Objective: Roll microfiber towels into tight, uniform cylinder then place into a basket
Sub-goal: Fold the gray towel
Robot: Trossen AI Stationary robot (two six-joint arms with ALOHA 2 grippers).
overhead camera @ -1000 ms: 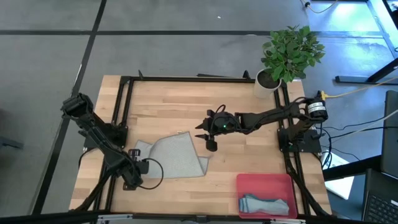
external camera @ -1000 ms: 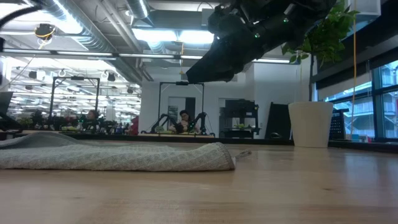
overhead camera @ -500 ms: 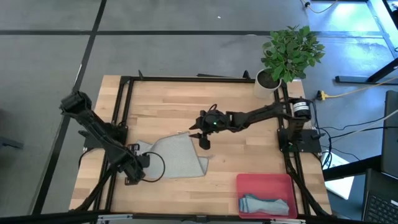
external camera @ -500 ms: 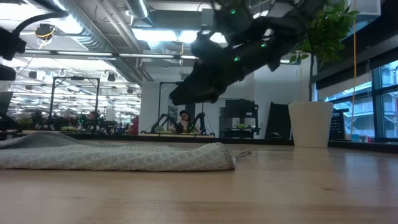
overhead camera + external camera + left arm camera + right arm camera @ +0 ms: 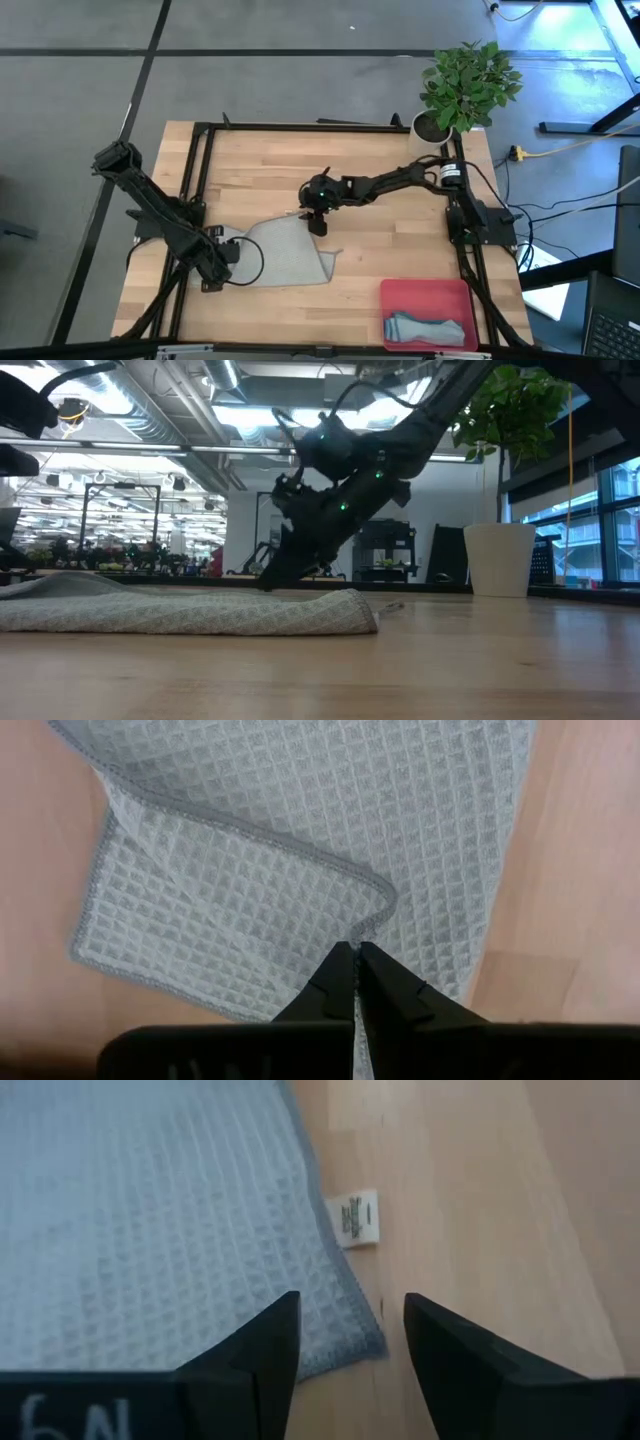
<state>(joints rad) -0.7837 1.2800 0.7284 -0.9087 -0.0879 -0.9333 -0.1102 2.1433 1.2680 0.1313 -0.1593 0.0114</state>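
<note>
The towel's folded-over part (image 5: 327, 264) is pinched at its edge in my left gripper. The grey towel (image 5: 282, 252) will fold over into a smaller, flat rectangle when I carry its corners across.
A pale grey waffle-weave towel (image 5: 285, 252) lies on the table's near middle, with one part folded over itself (image 5: 230, 920). It also shows in the low view (image 5: 190, 612). My left gripper (image 5: 232, 252) is shut at the towel's left end. My right gripper (image 5: 316, 222) is open and tipped down over the towel's far right corner (image 5: 365, 1342). Its fingers stand on either side of that corner, near a white tag (image 5: 357, 1218). The pink basket (image 5: 400, 295) stands at the near right and holds a rolled teal-blue towel (image 5: 425, 328). My left gripper pinches the grey towel between its two shut fingers at the hemmed corner of the folded-over layer (image 5: 372, 915). The fingers come from the table's near left side. The fingers hide the pinched spot itself. The rest of the towel lies slack on the table.
A white pot with a green plant (image 5: 430, 128) stands at the far right corner. A black frame (image 5: 300, 127) runs along the table's far and side edges. Bare wood lies between the towel and the basket.
My right gripper has gone toward the table's left edge and down, tipping its fingers down onto the towel's far right corner. My left gripper has shifted a little toward the far edge at the towel's left end.
</note>
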